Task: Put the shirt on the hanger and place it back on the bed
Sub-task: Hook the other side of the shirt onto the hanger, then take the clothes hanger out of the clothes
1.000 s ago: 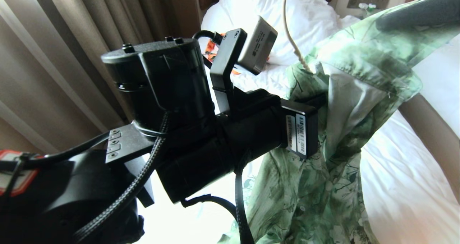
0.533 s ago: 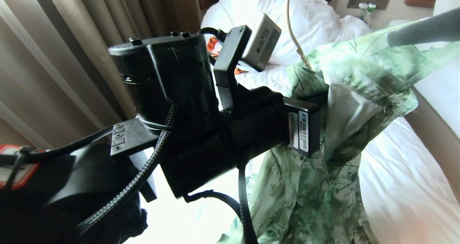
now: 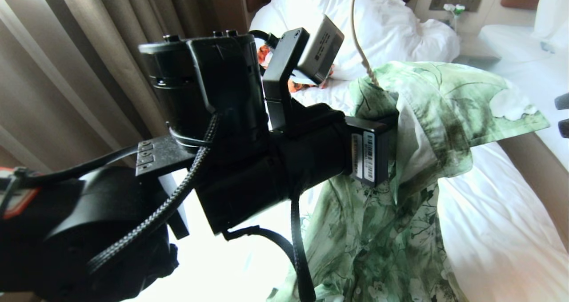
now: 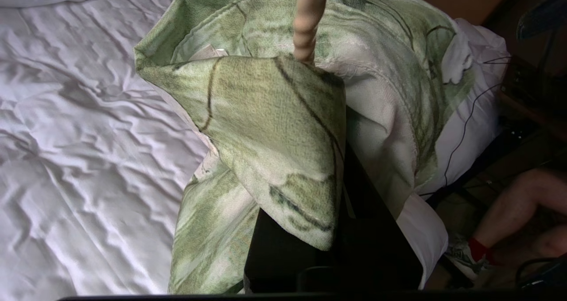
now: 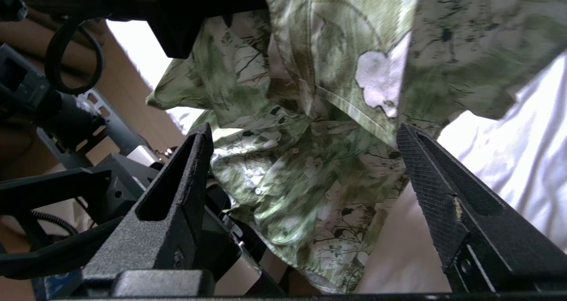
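Observation:
The collar hangs over my left gripper at the hanger's base. Next, my right gripper grabs the hanger's twisted neck (image 3: 370, 74) before my left gripper pulls out.
The green flowered shirt (image 3: 426, 115) hangs over the white bed (image 3: 493, 231). Its collar (image 4: 274, 128) drapes over my left gripper (image 3: 386, 130), whose fingers are mostly buried in the cloth. That gripper is shut at the base of the cream hanger (image 3: 355, 30), whose twisted neck (image 4: 308, 21) rises out of the collar. The rest of the hanger is hidden under the shirt. My right gripper (image 5: 302, 130) is open and empty, a short way off the shirt (image 5: 288, 181). In the head view only its tips (image 3: 562, 114) show at the right edge.
Beige curtains (image 3: 89, 48) hang at the left. An orange patterned garment (image 3: 266, 57) lies by the pillows (image 3: 391, 22). A wooden bed side (image 3: 533, 168) separates a second white bed (image 3: 524, 57). A person's leg (image 4: 518, 203) is beside the bed.
My right gripper opened, let go of the shirt's shoulder and drew away to the right. That side of the shirt dropped and now hangs loose. The left arm barely moved.

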Controlling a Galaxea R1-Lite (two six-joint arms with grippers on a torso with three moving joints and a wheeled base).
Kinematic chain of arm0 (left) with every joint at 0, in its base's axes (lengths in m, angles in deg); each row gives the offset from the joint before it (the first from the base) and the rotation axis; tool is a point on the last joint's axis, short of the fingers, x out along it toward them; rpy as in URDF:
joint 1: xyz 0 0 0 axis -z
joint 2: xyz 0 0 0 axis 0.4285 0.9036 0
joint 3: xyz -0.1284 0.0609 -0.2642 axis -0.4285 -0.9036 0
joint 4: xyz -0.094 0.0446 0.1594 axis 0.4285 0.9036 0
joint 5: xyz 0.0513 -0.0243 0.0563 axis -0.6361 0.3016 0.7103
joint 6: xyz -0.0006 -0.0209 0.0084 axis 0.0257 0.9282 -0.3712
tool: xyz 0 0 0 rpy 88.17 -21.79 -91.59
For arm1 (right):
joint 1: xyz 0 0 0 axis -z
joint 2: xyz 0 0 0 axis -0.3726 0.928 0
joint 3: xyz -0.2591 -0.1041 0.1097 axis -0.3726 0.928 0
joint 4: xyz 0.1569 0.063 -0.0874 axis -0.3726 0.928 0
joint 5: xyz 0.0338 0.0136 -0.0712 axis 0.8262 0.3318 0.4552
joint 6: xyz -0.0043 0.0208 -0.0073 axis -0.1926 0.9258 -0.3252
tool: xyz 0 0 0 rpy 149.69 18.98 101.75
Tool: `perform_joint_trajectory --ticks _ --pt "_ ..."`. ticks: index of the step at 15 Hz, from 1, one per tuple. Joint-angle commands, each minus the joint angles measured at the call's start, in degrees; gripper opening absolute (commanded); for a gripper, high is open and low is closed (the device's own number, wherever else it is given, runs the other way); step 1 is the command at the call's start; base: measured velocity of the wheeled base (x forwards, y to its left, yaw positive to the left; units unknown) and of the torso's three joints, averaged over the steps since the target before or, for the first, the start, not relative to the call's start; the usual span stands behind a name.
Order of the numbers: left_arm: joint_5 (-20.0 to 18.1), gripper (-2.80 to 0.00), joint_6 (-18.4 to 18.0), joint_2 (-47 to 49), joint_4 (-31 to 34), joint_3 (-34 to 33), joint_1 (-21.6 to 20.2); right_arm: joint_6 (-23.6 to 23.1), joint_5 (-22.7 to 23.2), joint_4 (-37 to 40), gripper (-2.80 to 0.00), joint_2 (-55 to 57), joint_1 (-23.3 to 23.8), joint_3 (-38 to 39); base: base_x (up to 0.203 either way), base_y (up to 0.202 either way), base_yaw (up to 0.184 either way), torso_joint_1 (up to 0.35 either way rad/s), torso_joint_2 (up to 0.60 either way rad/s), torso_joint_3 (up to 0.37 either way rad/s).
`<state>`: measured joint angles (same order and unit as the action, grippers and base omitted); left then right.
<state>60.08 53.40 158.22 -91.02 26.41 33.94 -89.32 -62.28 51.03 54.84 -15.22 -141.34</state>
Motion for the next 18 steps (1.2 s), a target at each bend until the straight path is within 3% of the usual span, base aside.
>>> perform_joint_trajectory --ticks 1,5,6,13,15,16,17,18 --pt "0.03 -2.80 0.11 0.09 -0.21 -0.39 -0.07 -0.08 -0.06 0.43 0.00 -2.14 1.21 0.01 0.000 0.000 0.000 0.000 0.00 0.000" --pt "0.12 -2.80 0.03 0.45 -0.09 -0.30 0.20 -1.55 -0.31 -2.69 0.00 -1.28 1.50 -0.08 0.000 0.000 0.000 0.000 0.00 0.000" --pt "0.04 -2.80 0.03 0.53 1.15 -0.04 0.28 -3.24 -0.24 -4.14 -2.80 -0.27 1.43 0.00 0.000 0.000 0.000 0.000 0.00 0.000" --pt "0.03 -2.80 0.03 -0.08 1.72 0.49 0.11 -11.46 -0.75 -11.64 -2.80 7.91 -1.95 0.14 0.000 0.000 0.000 0.000 0.00 0.000" --pt "0.03 -2.80 0.03 -0.08 1.65 0.33 0.11 -11.61 -4.44 -12.46 -2.80 9.03 -5.16 0.18 0.000 0.000 0.000 0.000 0.00 0.000" --pt "0.03 -2.80 0.03 -0.10 1.71 0.35 0.11 -12.17 -5.97 -12.65 -1.52 9.51 -6.39 0.18 0.000 0.000 0.000 0.000 0.00 0.000" --pt "0.11 -2.80 0.03 -0.39 1.66 0.40 0.11 -13.94 -6.41 -13.40 0.00 9.79 -7.06 0.18 0.000 0.000 0.000 0.000 0.00 0.000" --pt "0.12 -2.80 0.03 -0.52 1.72 0.40 0.11 -14.47 -6.63 -15.14 0.00 10.14 -7.49 0.18 0.000 0.000 0.000 0.000 0.00 0.000"
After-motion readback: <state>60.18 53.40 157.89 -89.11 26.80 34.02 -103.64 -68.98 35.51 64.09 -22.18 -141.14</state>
